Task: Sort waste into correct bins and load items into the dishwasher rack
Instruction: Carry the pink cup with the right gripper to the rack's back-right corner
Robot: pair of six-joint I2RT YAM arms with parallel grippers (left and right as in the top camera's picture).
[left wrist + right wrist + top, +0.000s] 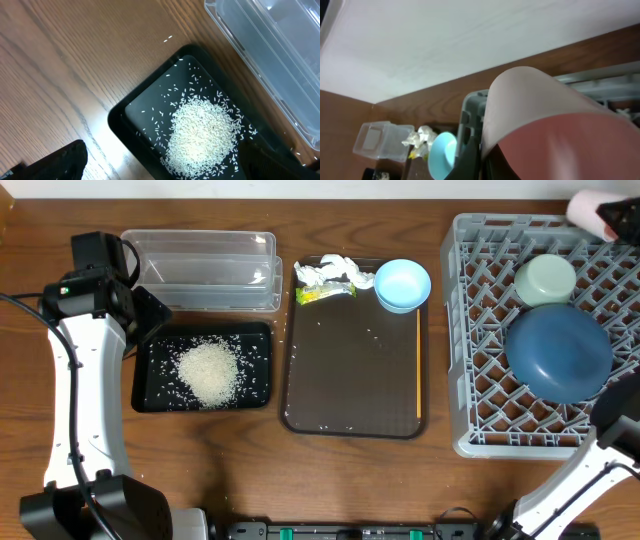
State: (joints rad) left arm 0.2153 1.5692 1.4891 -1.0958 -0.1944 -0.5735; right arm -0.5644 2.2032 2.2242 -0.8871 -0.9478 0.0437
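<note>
The rack's far corner (606,258) past the mint bowl is free for the pink cup (592,210). My right gripper should keep guiding the cup in until it sits inside.
My right gripper (610,218) is shut on the small pink cup (587,206), held over the far right corner of the grey dishwasher rack (470,360); the cup (545,120) fills the right wrist view. The rack holds the dark blue bowl, upside down, and a pale mint bowl (545,280). A pale blue bowl (402,284), crumpled tissue (335,272), the yellow-green wrapper (322,293) and the thin yellowish stick (418,365) lie on the brown tray (300,380). My left gripper (165,167) is open above the black tray (145,385), which holds rice (208,372). The clear tub (200,268) is empty.
A few rice grains are scattered on the brown tray and a few lie on the wood table (168,38). The left arm (75,380) stands along the left edge. The wall runs behind the table.
</note>
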